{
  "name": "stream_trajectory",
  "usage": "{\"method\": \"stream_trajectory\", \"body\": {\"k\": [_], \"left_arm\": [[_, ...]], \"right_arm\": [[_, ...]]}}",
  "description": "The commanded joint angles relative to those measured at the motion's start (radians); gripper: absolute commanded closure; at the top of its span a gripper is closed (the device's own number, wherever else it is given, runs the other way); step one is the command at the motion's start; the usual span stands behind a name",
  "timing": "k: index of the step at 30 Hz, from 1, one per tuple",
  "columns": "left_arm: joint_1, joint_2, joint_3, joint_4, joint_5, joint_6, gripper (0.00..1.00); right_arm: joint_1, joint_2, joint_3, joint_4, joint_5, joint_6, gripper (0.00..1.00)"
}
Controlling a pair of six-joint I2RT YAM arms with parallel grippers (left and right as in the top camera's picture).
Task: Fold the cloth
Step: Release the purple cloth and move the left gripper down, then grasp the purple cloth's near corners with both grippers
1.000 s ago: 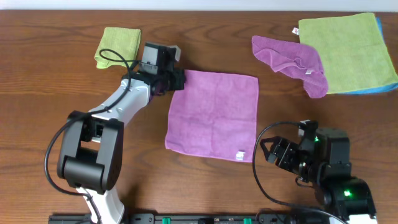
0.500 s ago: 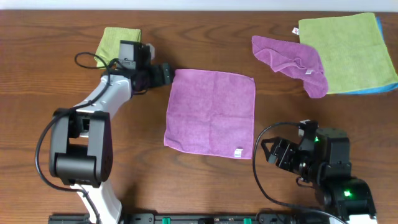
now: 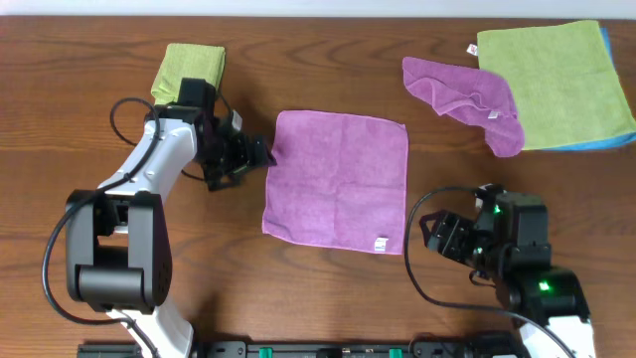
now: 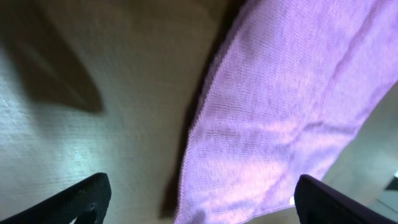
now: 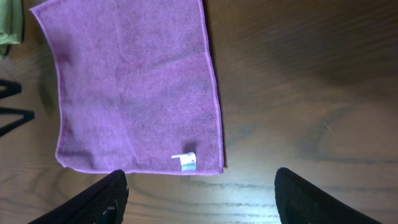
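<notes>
The limp cloth has soft ripples [image 4: 305, 132] running through it, so its near edge [image 4: 208, 213] will fold over onto the cloth's far part when I lift and carry that edge.
The cloth [image 3: 338, 179] lies spread flat in the middle of the table, with its white tag [image 3: 381, 244] at the near right corner. My left gripper [image 3: 254, 165] stands open just beside the cloth's left edge, holding nothing. In the left wrist view the cloth [image 4: 280, 112] fills the upper right, and its edge runs between the tips of the open left gripper [image 4: 202, 205]. My right gripper [image 3: 427, 237] is open, just right of the tag corner. The right wrist view shows the cloth [image 5: 130, 87] and tag [image 5: 185, 160] ahead of the open right gripper [image 5: 202, 199].
A rumpled purple cloth [image 3: 467, 99] lies at the back right. It touches a spread green cloth [image 3: 556, 85] that rests on a blue one [image 3: 621, 139]. A folded green cloth [image 3: 189, 70] sits at the back left, behind the left arm.
The left gripper let go of the cloth's far left corner, opened, pulled back left, and came down alongside the left edge. The cloth settled flat. The right arm barely shifted.
</notes>
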Motion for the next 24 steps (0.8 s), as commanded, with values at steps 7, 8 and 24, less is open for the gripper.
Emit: {"method": "stream_trajectory", "body": {"k": [7, 8, 24], "left_arm": [[0.005, -0.013, -0.2, 0.046, 0.158, 0.013, 0.05], [0.005, -0.013, -0.227, 0.072, 0.188, 0.013, 0.05], [0.004, -0.013, -0.543, 0.427, 0.363, -0.151, 0.46]], "right_arm": [[-0.003, 0.024, -0.007, 0.026, -0.029, -0.011, 0.25], [-0.003, 0.024, -0.007, 0.026, -0.029, -0.011, 0.25], [-0.003, 0.024, -0.007, 0.018, -0.047, -0.015, 0.27]]}}
